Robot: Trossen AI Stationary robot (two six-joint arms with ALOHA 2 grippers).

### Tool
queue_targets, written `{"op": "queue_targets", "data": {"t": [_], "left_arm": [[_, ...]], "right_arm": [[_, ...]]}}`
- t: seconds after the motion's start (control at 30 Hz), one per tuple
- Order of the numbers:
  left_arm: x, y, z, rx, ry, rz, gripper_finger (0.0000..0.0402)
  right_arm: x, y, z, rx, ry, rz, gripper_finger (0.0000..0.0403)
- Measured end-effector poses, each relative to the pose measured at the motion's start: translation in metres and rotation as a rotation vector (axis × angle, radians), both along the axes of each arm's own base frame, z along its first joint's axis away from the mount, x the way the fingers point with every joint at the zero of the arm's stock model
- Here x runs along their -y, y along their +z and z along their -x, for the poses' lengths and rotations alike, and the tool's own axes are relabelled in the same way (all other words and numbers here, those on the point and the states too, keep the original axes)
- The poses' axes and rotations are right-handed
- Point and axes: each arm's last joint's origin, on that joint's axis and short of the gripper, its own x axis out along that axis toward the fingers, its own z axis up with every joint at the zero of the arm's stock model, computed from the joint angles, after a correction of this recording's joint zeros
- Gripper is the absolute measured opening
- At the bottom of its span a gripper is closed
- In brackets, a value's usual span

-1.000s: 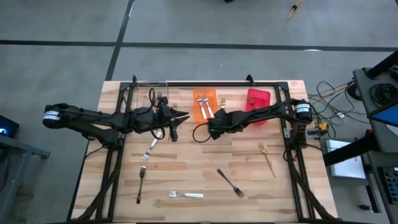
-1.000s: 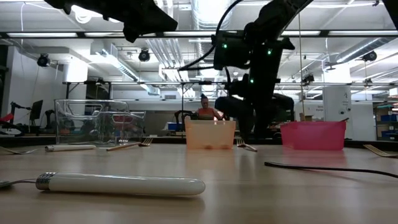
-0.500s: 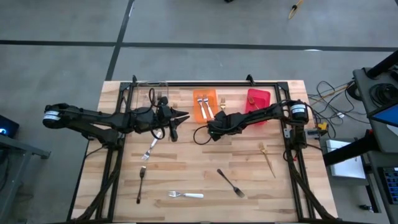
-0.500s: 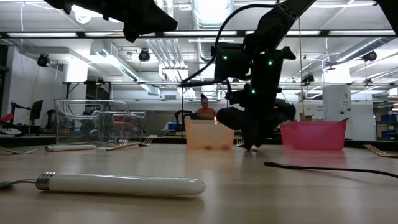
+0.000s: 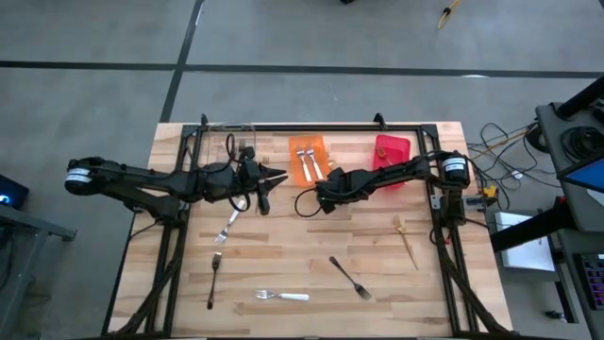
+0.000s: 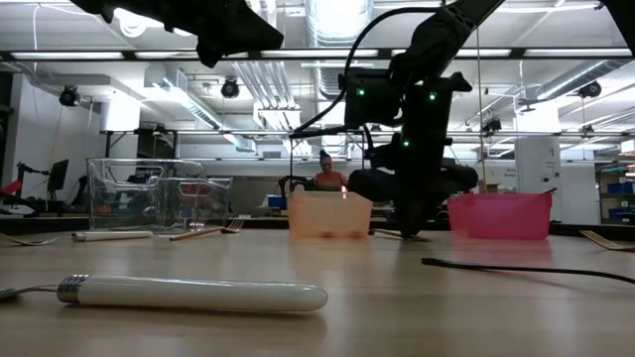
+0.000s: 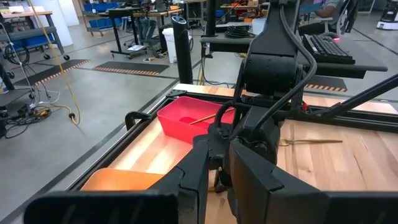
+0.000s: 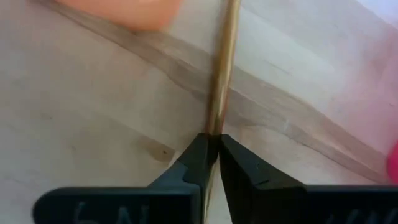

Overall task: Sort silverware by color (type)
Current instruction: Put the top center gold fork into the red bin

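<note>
I should open my right gripper and grip the gold fork nearer its tines before I lift it, because my right gripper is pinching the gold fork's handle (image 8: 219, 112) far from its tines.
My right gripper (image 5: 327, 186) is down at the table between the orange bin (image 5: 294, 144) and the red bin (image 5: 394, 151), shut on a gold fork (image 8: 224, 62). That fork lies flat on the wood beside the orange bin. Two white-handled forks (image 5: 308, 166) lie in the orange bin. My left gripper (image 5: 279, 176) hangs above the table near the clear bin (image 5: 231, 142), fingers slightly apart, nothing seen between them. Loose on the table lie a second gold fork (image 5: 406, 238), two dark forks (image 5: 350, 277) (image 5: 215, 279), a white-handled fork (image 5: 281, 296) and a silver fork (image 5: 226, 227). My right gripper pinches the gold fork's handle (image 8: 216, 121) partway along, between the two fingertips. The fingers come down from above (image 6: 409, 230) and lie in line with the handle. The fork lies on the table, stretching away from the fingers toward the orange bin.
The three bins stand in a row along the far edge inside a black frame (image 5: 311, 127). A black cable (image 6: 526, 270) loops in the air near my right gripper. Open wood lies in the table's middle and near half.
My right gripper has gone down to the table and shut on the gold fork's handle partway along. The orange bin has slid a little toward the table's left edge.
</note>
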Motion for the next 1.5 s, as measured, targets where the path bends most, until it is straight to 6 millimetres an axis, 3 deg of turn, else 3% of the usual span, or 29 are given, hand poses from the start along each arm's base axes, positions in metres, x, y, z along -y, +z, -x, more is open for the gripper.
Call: {"op": "queue_targets", "data": {"t": [0.23,0.4,0.73,0.93,1.17,1.5], "left_arm": [[0.0,0.0,0.0,0.001,0.0,0.0,0.0048],[0.0,0.0,0.0,0.001,0.0,0.0,0.0048],[0.0,0.0,0.0,0.004,0.0,0.0,0.0048],[0.0,0.001,0.0,0.006,0.0,0.0,0.0048],[0.0,0.001,0.0,0.011,0.001,0.004,0.0048],[0.0,0.001,0.0,0.014,0.001,0.004,0.0048]], "right_arm": [[-0.002,0.008,0.006,-0.058,-0.013,-0.038,0.002],[-0.01,0.017,0.017,-0.132,-0.015,-0.163,0.0019],[-0.057,0.018,0.023,-0.206,0.066,-0.301,0.0019],[-0.079,0.019,0.024,-0.204,0.112,-0.328,0.0051],[-0.081,0.021,0.024,-0.199,0.124,-0.326,0.0096],[-0.076,0.046,0.016,-0.097,0.188,-0.268,0.01]]}}
